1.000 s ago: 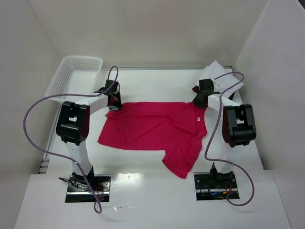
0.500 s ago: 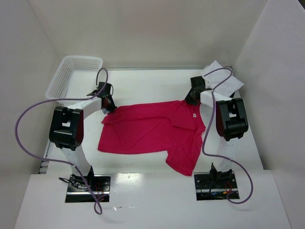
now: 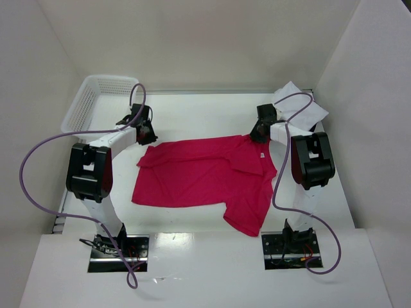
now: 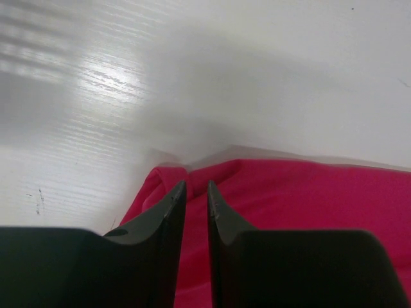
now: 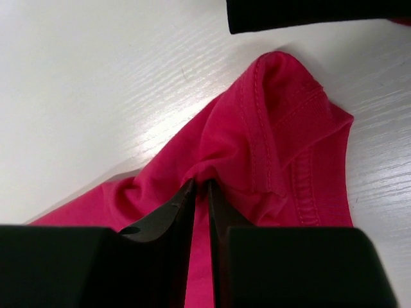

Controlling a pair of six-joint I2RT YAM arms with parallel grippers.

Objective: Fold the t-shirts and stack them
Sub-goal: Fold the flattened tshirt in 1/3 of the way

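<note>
Next, I pinch the red t-shirt's corner [image 3: 151, 149] near the basket and draw the t-shirt's far edge [image 3: 200, 139] straight, since that corner lies loose beneath my left gripper's fingers.
The crimson red t-shirt [image 3: 205, 173] lies spread on the white table, one sleeve hanging toward the near edge. My left gripper [image 3: 149, 136] hovers just behind the shirt's far left corner. In the left wrist view its jaws [image 4: 196, 184] stand a narrow gap apart, with the shirt [image 4: 308, 192] lying under them and nothing pinched. My right gripper [image 3: 255, 136] is at the far right corner by the collar. In the right wrist view it [image 5: 200, 181] is shut on a bunched fold of the red shirt [image 5: 276, 115]. A white t-shirt [image 3: 298, 102] lies crumpled at the back right. The dark maroon shirt is out of view.
A white plastic mesh basket [image 3: 103, 99] stands at the back left corner. White walls close in the table on the left, back and right. Purple cables loop from both arms.
Both grippers dragged the shirt's far edge to the left. The left gripper then let go of the left corner and drew back toward the basket; the right stays shut on the cloth.
</note>
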